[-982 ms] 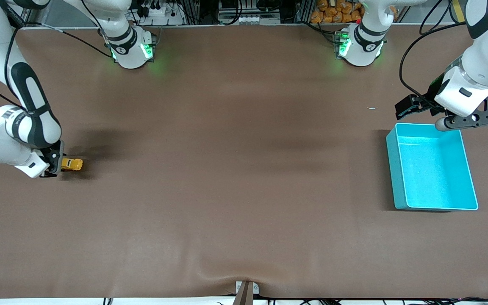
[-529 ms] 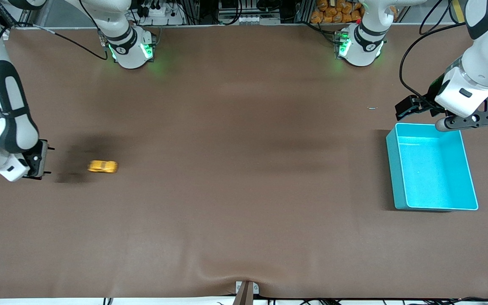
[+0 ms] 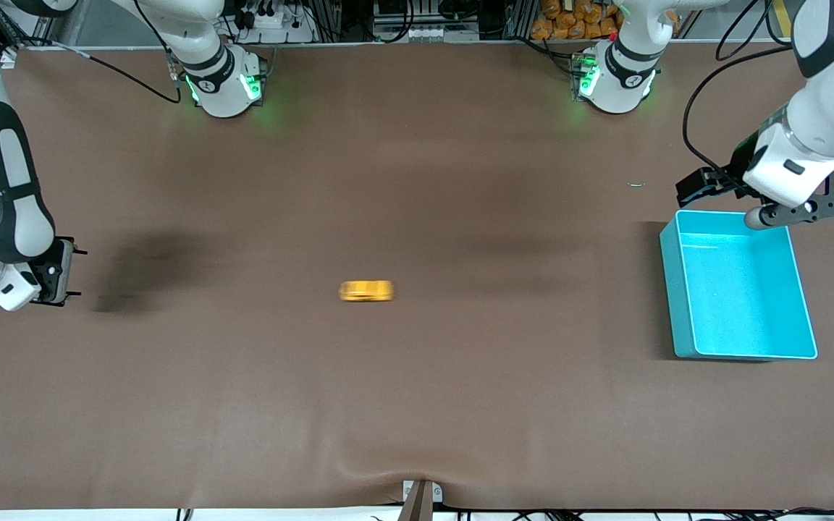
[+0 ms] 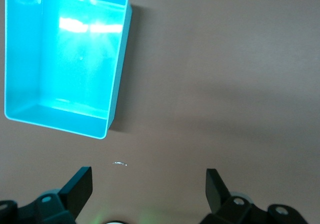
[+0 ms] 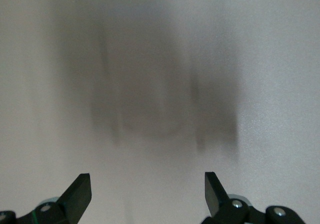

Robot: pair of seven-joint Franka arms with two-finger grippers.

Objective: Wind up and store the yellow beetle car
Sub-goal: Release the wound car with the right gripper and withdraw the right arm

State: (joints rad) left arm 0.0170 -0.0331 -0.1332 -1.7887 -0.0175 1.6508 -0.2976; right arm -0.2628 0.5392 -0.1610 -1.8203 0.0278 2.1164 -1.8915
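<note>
The yellow beetle car is rolling toward the teal bin and away from my right gripper. Next, my left gripper takes the car beside the bin's near side.
The yellow beetle car is on the brown table near its middle and looks smeared along the table's length. It is free of both grippers. My right gripper is open and empty, low over the table at the right arm's end, well away from the car. It also shows open over bare table in the right wrist view. My left gripper is open and empty, held over the table just off a corner of the teal bin. The left wrist view shows its fingers apart and the empty bin.
A small silvery speck lies on the table by the bin; it also shows in the left wrist view. The two arm bases stand along the table's edge farthest from the front camera. A bracket sits at the nearest edge.
My right gripper let go of the car and drew back toward its end of the table. The car has run along the table toward the bin. My left arm shifted slightly.
</note>
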